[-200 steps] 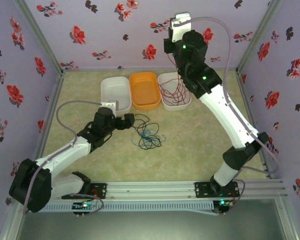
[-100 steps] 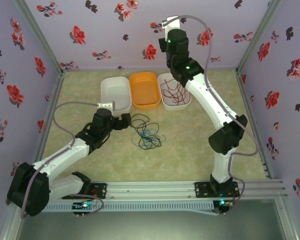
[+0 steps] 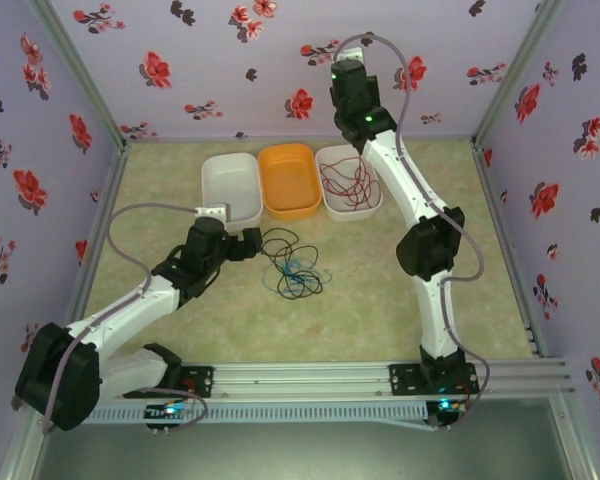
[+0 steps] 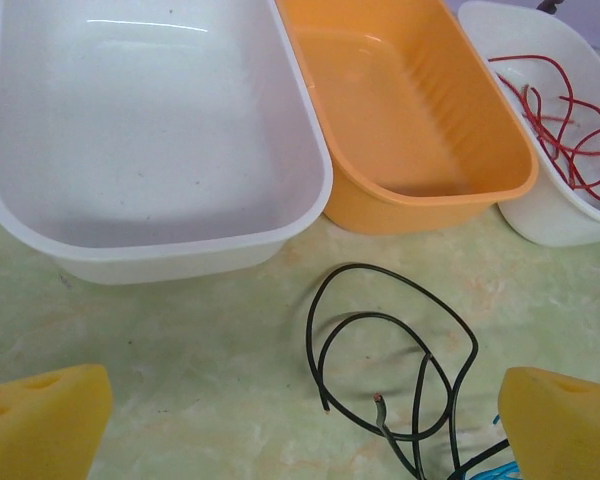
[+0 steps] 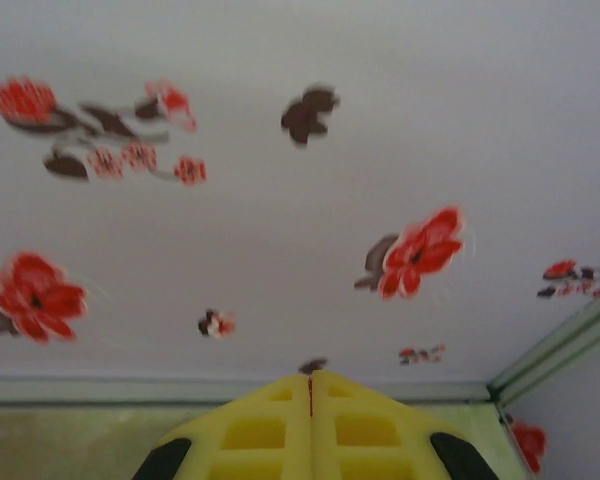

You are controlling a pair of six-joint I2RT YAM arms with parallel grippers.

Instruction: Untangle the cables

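The red cable in its white tub [image 3: 352, 184] is clear of the black cable, so the robot's right gripper should keep lowering the held strand and release it over the tub [image 3: 340, 156].
A black cable [image 3: 285, 245] and a light blue cable [image 3: 298, 266] lie tangled on the table mat. The black loops [image 4: 390, 330] and a bit of the blue cable [image 4: 495, 472] show in the left wrist view. My left gripper [image 3: 257, 243] [image 4: 300, 430] is open just left of the tangle, low over the mat, its yellow fingers [image 4: 40, 420] wide apart with nothing between them. The red cable [image 3: 345, 182] [image 4: 565, 120] lies mostly in the right white tub. My right gripper [image 3: 346, 55] [image 5: 311, 385] is raised high by the back wall, shut, with a thin red strand in the seam between its pads.
Three tubs stand in a row at the back: a white one [image 3: 210, 190] [image 4: 40, 230], an orange one [image 3: 288, 212] [image 4: 430, 205], both holding nothing, and the white one [image 3: 365, 212] with the red cable. Flowered walls enclose the table on three sides.
The right arm has folded in and come down, its gripper swinging left toward the back wall. The left arm and the tangle have hardly moved.
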